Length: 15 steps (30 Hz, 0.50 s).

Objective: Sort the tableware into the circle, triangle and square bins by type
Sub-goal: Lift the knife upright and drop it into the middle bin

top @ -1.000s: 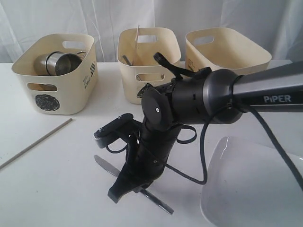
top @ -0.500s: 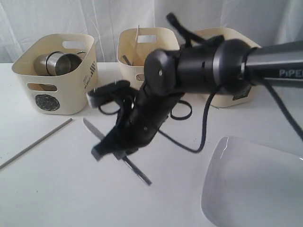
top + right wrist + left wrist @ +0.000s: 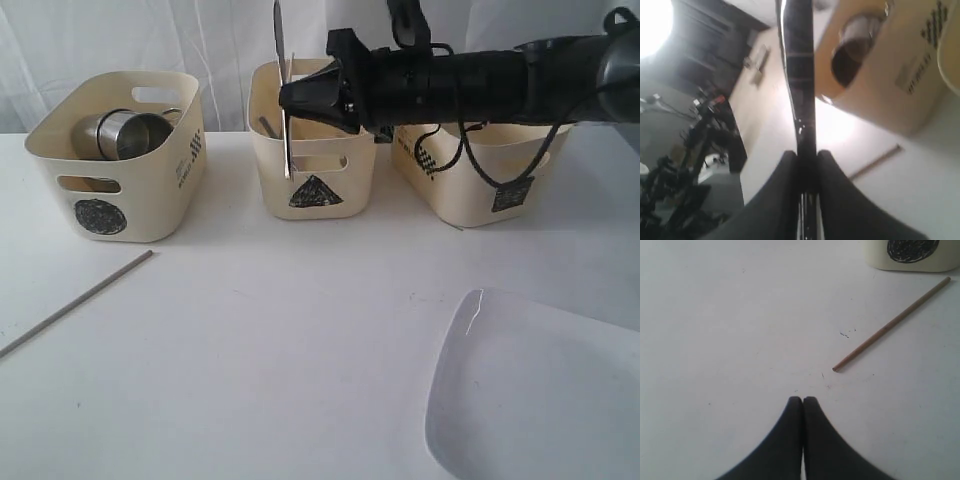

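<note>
The steel knife (image 3: 288, 160) is upright at the triangle bin's front rim, so my right gripper should keep moving up and outward and let it go over the bin's opening (image 3: 304, 130).
My right gripper (image 3: 288, 98) is shut on a steel knife (image 3: 279, 40), which stands upright over the front rim of the triangle bin (image 3: 335, 165). In the right wrist view the knife (image 3: 799, 75) runs out from between the closed fingers of that gripper (image 3: 806, 152). A steel mug (image 3: 125, 133) lies in the circle bin (image 3: 150, 205). One wooden chopstick (image 3: 80, 302) lies on the table at the left. My left gripper (image 3: 803, 400) is shut and empty, just short of the chopstick's (image 3: 890, 326) end. The white square plate (image 3: 540, 390) sits at the front right.
The square bin (image 3: 480, 110) stands behind my right arm at the back right. A utensil handle shows inside the triangle bin. White curtain hangs behind the bins. In the left wrist view the circle bin's (image 3: 912, 252) marked wall is beyond the chopstick.
My right arm has lifted the knife off the table and swung it up and back, from low in front of the bins to upright above the triangle bin. Left gripper unchanged.
</note>
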Each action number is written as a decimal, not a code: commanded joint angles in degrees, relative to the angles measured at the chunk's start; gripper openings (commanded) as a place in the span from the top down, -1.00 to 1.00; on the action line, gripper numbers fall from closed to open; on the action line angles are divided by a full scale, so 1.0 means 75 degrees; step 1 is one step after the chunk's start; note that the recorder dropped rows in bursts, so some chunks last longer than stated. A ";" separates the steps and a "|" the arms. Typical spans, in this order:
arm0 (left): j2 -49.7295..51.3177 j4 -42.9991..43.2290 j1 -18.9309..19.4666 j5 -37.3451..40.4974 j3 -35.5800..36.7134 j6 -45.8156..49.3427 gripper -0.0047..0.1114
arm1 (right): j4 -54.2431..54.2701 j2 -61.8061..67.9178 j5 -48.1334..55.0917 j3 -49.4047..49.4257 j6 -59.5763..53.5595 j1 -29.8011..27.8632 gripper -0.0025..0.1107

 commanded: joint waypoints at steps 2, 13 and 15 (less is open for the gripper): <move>-0.0035 0.0012 -0.0048 -0.0006 0.0034 -0.0027 0.92 | 0.0704 0.1319 -0.0027 -0.1348 -0.1070 -0.0144 0.96; -0.0035 0.0012 -0.0048 -0.0006 0.0034 -0.0027 0.92 | 0.0704 0.2626 -0.2084 -0.3867 -0.1381 -0.0144 0.96; -0.0035 0.0012 -0.0048 -0.0006 0.0034 -0.0027 0.92 | 0.0704 0.2802 -0.2283 -0.4101 -0.1381 -0.0144 0.96</move>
